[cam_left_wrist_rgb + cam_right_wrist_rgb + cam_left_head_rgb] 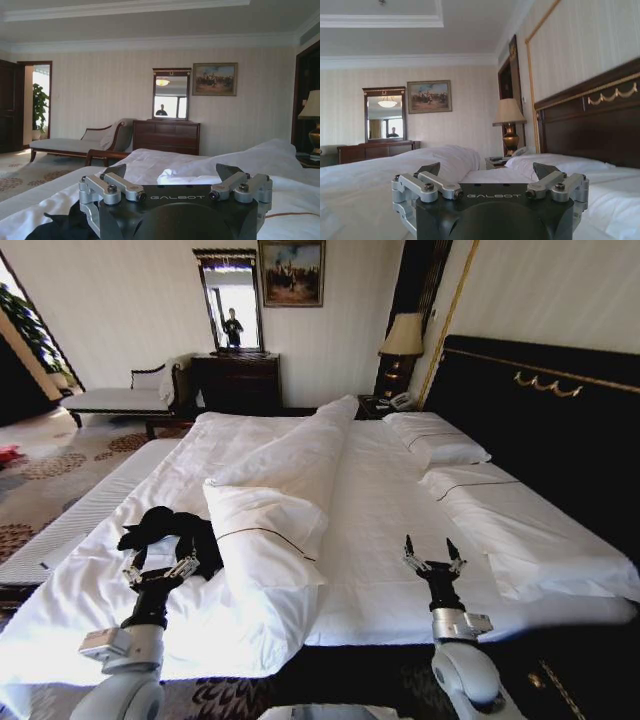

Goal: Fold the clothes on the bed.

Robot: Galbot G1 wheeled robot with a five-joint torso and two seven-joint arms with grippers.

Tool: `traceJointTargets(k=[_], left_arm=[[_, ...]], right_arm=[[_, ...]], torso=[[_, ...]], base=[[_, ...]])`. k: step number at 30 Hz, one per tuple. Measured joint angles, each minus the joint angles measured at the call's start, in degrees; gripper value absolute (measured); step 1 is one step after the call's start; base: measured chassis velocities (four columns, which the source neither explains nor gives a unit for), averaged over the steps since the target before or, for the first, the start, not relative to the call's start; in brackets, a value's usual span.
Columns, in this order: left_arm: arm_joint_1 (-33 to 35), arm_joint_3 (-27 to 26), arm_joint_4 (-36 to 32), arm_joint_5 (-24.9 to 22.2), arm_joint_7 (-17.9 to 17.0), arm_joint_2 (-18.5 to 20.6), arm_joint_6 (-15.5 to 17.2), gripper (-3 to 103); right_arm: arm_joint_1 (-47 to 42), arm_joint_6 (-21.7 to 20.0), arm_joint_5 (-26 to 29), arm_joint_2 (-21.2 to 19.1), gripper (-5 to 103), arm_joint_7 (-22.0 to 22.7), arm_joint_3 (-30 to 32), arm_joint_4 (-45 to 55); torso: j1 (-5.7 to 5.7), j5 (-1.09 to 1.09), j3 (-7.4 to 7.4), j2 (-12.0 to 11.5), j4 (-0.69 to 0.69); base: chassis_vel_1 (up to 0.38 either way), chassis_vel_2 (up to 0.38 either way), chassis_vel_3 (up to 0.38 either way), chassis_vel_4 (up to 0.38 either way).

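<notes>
I expect the duvet's flap to unfold across the sheet toward the pillows when I pull, since the duvet lies doubled back, its dark line (268, 532) on the duvet's flap (268, 562).
The clothes (172, 531) lie as one crumpled black heap on the white bed (390, 510), near its left side and beside a folded-back duvet. A dark edge of the clothes (60, 227) shows in the left wrist view too. My left gripper (160, 571) hovers open just in front of the heap, its fingertips at the near edge of the fabric. My right gripper (433, 557) stands open over bare sheet at the bed's near right, holding nothing. Each wrist view shows its own jaws spread wide: left gripper (175, 176), right gripper (490, 172).
The duvet (290, 465) is bunched along the bed's middle, with its folded-over end (262, 530) next to the clothes. Two pillows (436, 438) lie by the dark headboard (540, 400). A striped bench (70, 520) runs along the left side. Dresser (237, 380), chaise (125, 395) and lamp (402, 338) stand behind.
</notes>
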Motion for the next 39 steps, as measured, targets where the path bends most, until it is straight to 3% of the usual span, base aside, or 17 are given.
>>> traceJointTargets(k=[7,9,10,13,14,17,19,22,26,39], left_arm=[[-1.94,-3.08,1.81,-2.89,-0.74,0.78,0.72,100],[-2.12,-5.32,0.54,-5.06,-1.2,1.41,1.37,100],[-2.12,-5.32,0.54,-5.06,-1.2,1.41,1.37,100],[-0.81,-6.95,-1.96,-6.12,-1.47,1.72,1.6,100],[-0.81,-6.95,-1.96,-6.12,-1.47,1.72,1.6,100],[0.74,-6.75,-4.66,-5.75,-1.64,0.93,1.6,100],[1.08,-6.55,-5.33,-5.62,-1.64,0.69,1.65,100],[1.69,-6.49,-5.63,-5.45,-1.68,0.36,1.84,100],[2.32,-6.5,-5.63,-4.99,-2.02,-0.16,1.81,100],[2.92,-7.28,-5.61,-4.6,-2.51,-1.53,1.49,100]], right_arm=[[5.23,-1.11,8.22,-4.8,100,-1.69,-3.31,-3.27],[7.63,-3.31,21.12,-7.81,100,-3.7,-5.93,-3.08],[7.63,-3.31,21.12,-7.81,100,-3.7,-5.93,-3.08],[11.63,-8.26,35.91,-8.72,100,-2.9,-8.89,-1.52],[11.63,-8.26,35.91,-8.72,100,-2.9,-8.89,-1.52],[15.91,-14.5,39.69,-8.21,100,0.97,-12.42,-1.41],[17.13,-15.45,40.55,-8.22,100,1.78,-13.8,-1.75],[22.06,-18.07,46.97,-8.7,100,5.58,-17.09,-3.06],[28.18,-19.29,52.92,-8.16,100,7.31,-19.33,-7.07],[39.84,-21.1,53.83,-4.74,100,9.11,-28.87,-15.17]], torso=[[0.0,0.01,0.0,0.0,0.0],[0.01,0.01,0.01,0.0,0.0],[0.01,0.01,0.01,0.0,0.0],[0.0,0.01,0.0,0.01,0.01],[0.0,0.01,0.0,0.01,0.01],[0.0,0.01,0.0,0.01,0.02],[0.01,0.02,0.0,0.01,0.0],[0.01,0.01,0.0,0.01,0.0],[0.01,0.0,0.0,0.01,0.01],[0.01,0.01,0.0,0.01,0.0]], base=[[0.0,0.0,0.0,0.0],[0.0,0.0,0.0,0.0],[0.0,0.0,0.0,0.0],[0.0,0.0,0.0,0.0],[0.0,0.0,0.0,0.0],[0.0,0.0,0.0,0.0],[0.0,0.0,0.0,0.0],[0.0,0.0,0.0,0.0],[0.0,0.0,0.0,0.0],[0.0,0.0,0.0,0.0]])
